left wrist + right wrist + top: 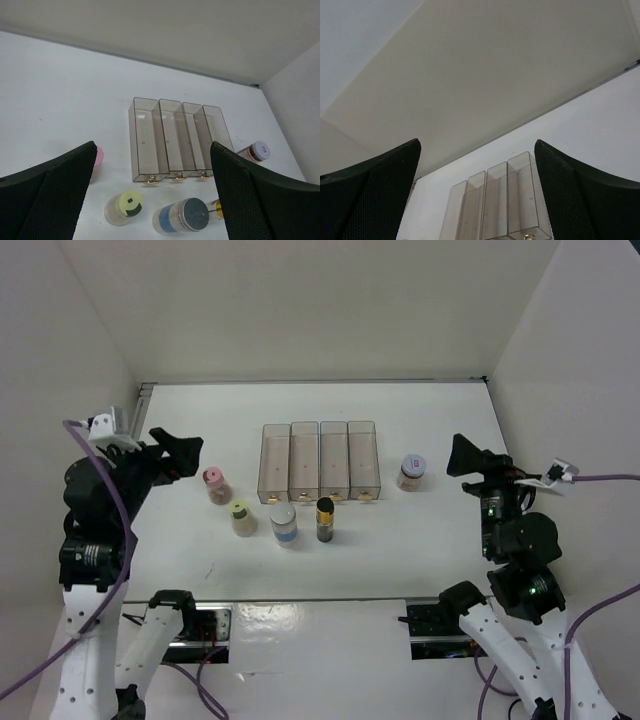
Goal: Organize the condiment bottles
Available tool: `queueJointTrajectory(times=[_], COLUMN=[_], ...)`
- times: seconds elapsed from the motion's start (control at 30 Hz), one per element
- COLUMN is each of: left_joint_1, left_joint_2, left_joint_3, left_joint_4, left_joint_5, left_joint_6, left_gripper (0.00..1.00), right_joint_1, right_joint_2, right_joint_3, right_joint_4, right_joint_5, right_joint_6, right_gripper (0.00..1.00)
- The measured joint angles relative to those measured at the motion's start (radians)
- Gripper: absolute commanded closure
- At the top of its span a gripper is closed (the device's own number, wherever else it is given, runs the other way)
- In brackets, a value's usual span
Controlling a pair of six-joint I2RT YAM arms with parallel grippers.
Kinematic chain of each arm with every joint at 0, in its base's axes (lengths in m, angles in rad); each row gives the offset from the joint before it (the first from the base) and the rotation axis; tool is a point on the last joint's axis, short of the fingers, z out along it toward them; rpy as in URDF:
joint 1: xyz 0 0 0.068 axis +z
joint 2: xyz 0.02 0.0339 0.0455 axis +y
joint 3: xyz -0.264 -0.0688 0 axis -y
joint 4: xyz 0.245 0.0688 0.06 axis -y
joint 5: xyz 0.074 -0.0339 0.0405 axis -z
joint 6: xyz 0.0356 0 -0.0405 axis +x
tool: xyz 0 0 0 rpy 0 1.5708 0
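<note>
The pink jar (pixel 217 488) stands upright and clear of the yellow-green jar, so my left gripper goes on down around the pink cap (pixel 212 476) with its fingers open before it closes there.
Five small jars stand on the white table. The pink-capped jar (pixel 213 483) stands to the left of the bins; the yellow-green one (pixel 241 516), the pale blue-white one (pixel 284 524) and the dark black-gold one (pixel 325 518) stand in front of the bins; the lavender-grey one (pixel 411 471) stands to the bins' right. My left gripper (pixel 185 455) is open and empty, raised left of the pink jar. My right gripper (pixel 465 455) is open and empty, raised right of the lavender-grey jar. The left wrist view shows the pink jar (pixel 96 161), yellow-green jar (pixel 127 206), blue-white jar (pixel 182 216) and lavender-grey jar (pixel 257 151).
Four clear rectangular bins (pixel 320 460) stand side by side mid-table, with gold knobs on their near ends; they also show in the left wrist view (pixel 175 140) and the right wrist view (pixel 505 200). White walls enclose the table at the back and sides.
</note>
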Motion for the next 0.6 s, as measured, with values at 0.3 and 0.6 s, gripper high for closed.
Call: queueJointTrajectory(times=[0.3,0.6], left_joint_1=[0.0,-0.001], left_joint_2=[0.298,0.673], left_joint_3=[0.142,0.345], left_joint_4=[-0.103,-0.3], left_joint_5=[-0.021,-0.199], left_joint_6=[0.066,0.112], left_gripper=[0.0,0.0], right_joint_1=[0.0,-0.036], right_joint_2=[0.377,0.722], right_joint_3=[0.241,0.407], right_joint_4=[-0.064,-0.193], right_joint_5=[-0.044,-0.248], right_joint_6=[-0.113,-0.226], right_gripper=[0.02,0.02])
